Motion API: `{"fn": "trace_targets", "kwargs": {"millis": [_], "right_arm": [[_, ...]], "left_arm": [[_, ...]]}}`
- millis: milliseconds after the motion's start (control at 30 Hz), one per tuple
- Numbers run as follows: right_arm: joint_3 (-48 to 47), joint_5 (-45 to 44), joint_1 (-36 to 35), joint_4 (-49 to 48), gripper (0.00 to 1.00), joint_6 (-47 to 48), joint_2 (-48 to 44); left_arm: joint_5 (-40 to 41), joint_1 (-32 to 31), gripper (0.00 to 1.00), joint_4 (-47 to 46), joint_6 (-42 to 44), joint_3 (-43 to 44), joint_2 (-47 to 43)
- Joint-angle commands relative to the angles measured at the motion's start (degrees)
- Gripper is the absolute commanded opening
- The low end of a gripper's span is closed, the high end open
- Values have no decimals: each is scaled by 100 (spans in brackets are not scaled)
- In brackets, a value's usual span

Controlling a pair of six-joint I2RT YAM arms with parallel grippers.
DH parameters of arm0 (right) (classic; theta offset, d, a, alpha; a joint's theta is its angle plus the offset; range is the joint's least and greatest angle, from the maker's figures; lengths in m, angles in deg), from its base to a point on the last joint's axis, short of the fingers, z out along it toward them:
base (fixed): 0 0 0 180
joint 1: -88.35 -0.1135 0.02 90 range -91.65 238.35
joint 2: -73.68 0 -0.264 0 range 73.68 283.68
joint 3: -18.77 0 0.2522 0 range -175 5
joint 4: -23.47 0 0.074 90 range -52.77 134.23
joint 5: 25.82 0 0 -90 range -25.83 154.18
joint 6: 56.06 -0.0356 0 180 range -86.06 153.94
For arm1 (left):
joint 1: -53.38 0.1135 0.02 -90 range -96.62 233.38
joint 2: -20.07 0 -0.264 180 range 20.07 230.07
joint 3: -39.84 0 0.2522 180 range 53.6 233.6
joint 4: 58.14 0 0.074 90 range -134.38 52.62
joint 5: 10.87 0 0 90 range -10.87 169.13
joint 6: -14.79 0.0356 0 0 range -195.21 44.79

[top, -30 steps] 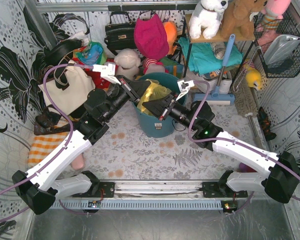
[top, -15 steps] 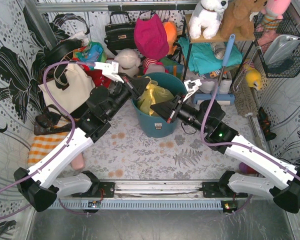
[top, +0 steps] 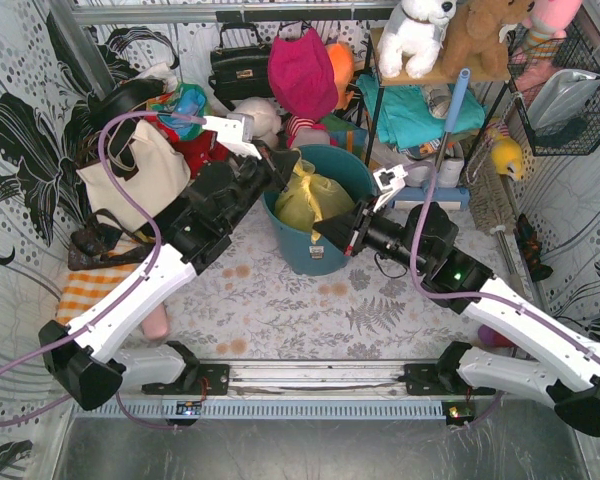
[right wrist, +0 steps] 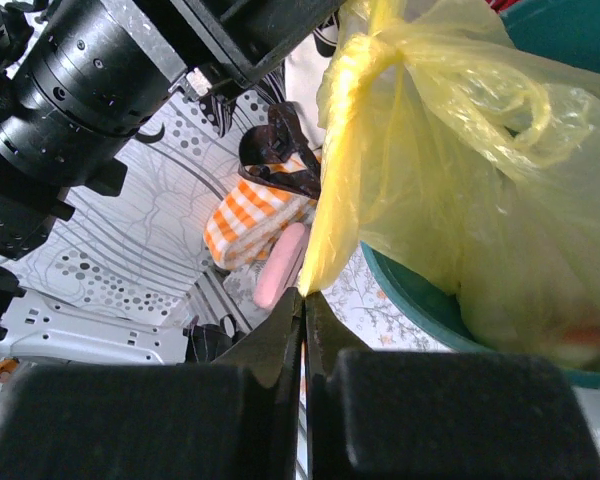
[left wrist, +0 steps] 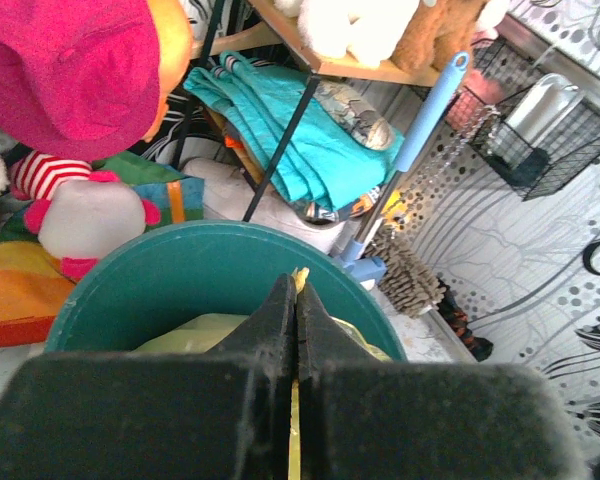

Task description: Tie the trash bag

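Note:
Next, my left gripper opens and takes the strip deeper (top: 303, 171) before pulling, because only a short tip of the trash bag's strip (left wrist: 300, 279) sticks out past its fingers.
The yellow-green trash bag (top: 311, 198) sits in the round teal bin (top: 320, 250) at the middle of the top view. My left gripper (top: 282, 162) is at the bin's far left rim, shut on a strip of the trash bag (left wrist: 300, 277) that pokes out between its fingertips (left wrist: 280, 300). My right gripper (top: 320, 238) is at the bin's near side, shut on a twisted yellow tail of the trash bag (right wrist: 335, 220). The tail runs up to a knot-like bunch on the bag (right wrist: 450, 90).
A cream tote bag (top: 135, 175) stands left of the bin. Soft toys, a black handbag (top: 238, 65) and a red cloth crowd the back. A shelf with teal cloth (top: 420, 110) and a blue-handled brush (top: 445, 150) stand to the right. An orange checked cloth (top: 85, 290) lies left.
Both grippers have pulled apart: the left one moved up and back over the bin's far rim, the right one drew back toward the near right. The bag's top is now bunched tighter.

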Motion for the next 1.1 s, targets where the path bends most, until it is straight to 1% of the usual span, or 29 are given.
{"fn": "trace_targets", "kwargs": {"millis": [0, 400, 567, 633, 700, 767, 900, 933, 1000, 1067], "right_arm": [[-130, -155, -21, 542, 0, 156, -220], [85, 228, -21, 1751, 0, 84, -523], [237, 392, -21, 1849, 0, 13, -647], [265, 393, -21, 1835, 0, -4, -662], [264, 363, -21, 1779, 0, -2, -657], [264, 321, -21, 1686, 0, 8, -657], [255, 95, -21, 1509, 0, 57, -663], [266, 16, -21, 1439, 0, 73, -671], [308, -90, -21, 1270, 0, 92, -711], [348, -181, -21, 1077, 0, 98, -744]], "left_arm": [[423, -3, 1, -186, 393, 186, 72], [737, -2, 0, -395, 1035, 384, 600], [978, 2, 0, -347, 1203, 539, 862], [890, 1, 0, -407, 1265, 585, 828], [442, -3, 1, -627, 1367, 556, 689], [-201, -2, 2, -872, 1414, 503, 511], [-1548, 2, 9, -1155, 1490, 430, 208], [-1862, 0, 12, -1242, 1501, 376, 143], [-2377, -3, 21, -1437, 1553, 198, -5], [-2557, -2, 37, -1698, 1559, -68, -185]]}}
